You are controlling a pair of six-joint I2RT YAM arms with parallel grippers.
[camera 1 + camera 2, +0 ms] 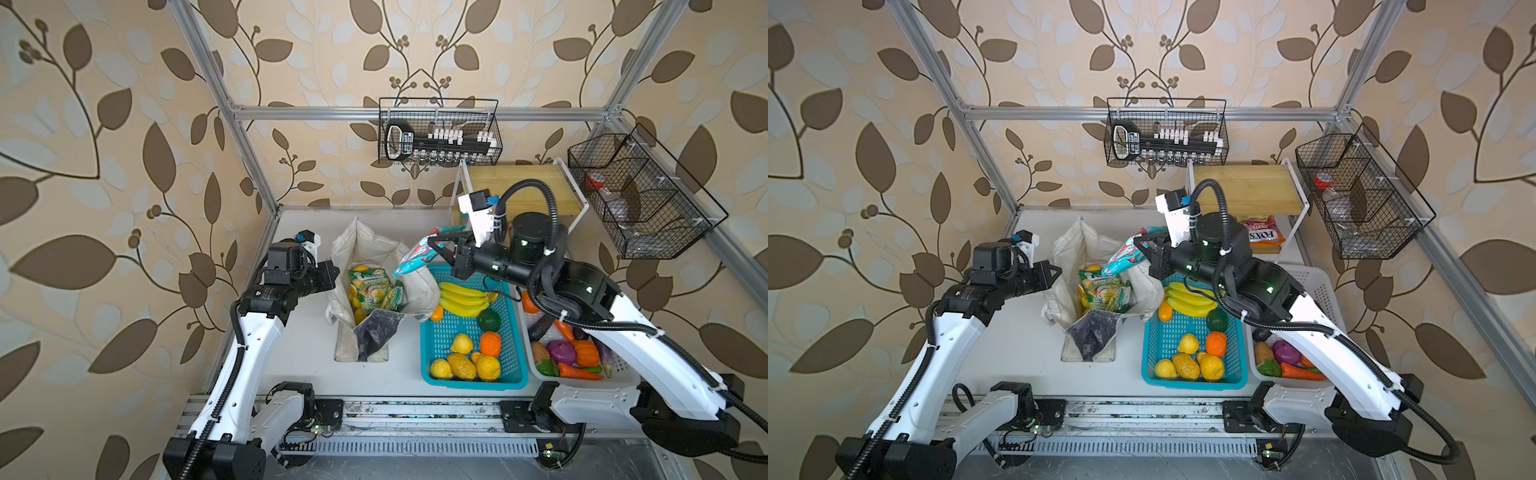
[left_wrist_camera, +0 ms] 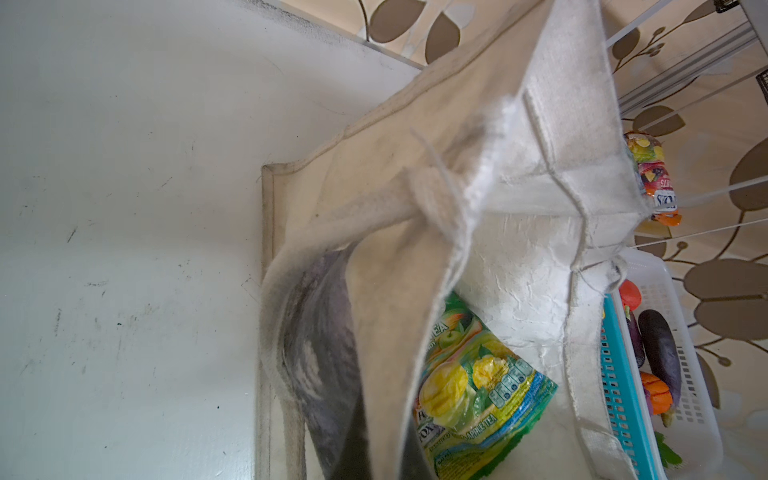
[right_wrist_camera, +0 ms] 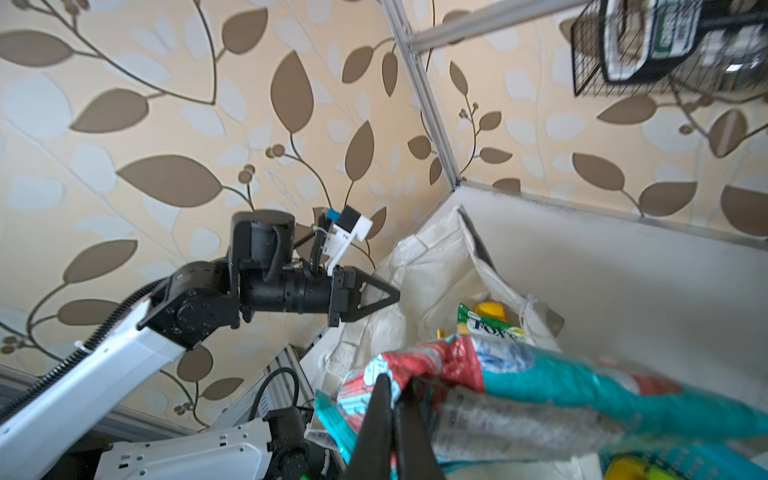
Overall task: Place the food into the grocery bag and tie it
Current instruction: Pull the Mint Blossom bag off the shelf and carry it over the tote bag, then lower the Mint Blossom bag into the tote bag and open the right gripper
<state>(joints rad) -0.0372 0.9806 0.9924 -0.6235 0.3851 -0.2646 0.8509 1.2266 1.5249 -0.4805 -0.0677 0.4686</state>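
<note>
My right gripper has the teal packet's loose end (image 1: 401,269) hanging over the wide opening of the grocery bag, so it should keep moving inward and down until the packet reaches the green packet (image 1: 368,288).
The grocery bag (image 1: 365,249) (image 1: 1075,245) stands open on the table, off-white with a dark marbled panel. My left gripper (image 1: 332,275) (image 1: 1059,270) is shut on its left rim and holds the mouth open; in the left wrist view the bag's fabric (image 2: 415,208) runs down to the jaws. A green-yellow snack packet (image 1: 370,291) (image 2: 478,382) lies inside. My right gripper (image 1: 434,245) (image 3: 395,386) is shut on a teal-and-red snack packet (image 1: 415,255) (image 3: 540,386) just above the bag's right rim. The banana bunch (image 1: 461,299), the orange (image 1: 490,344) and a carrot (image 1: 579,372) lie in the baskets.
The blue basket (image 1: 469,384) with fruit sits right of the bag, the white basket (image 1: 1312,282) with vegetables beyond it under my right arm. A wood-topped shelf (image 1: 519,183) stands behind with another packet (image 1: 1264,237) under it. Wire baskets (image 1: 440,133) (image 1: 640,195) hang on the frame.
</note>
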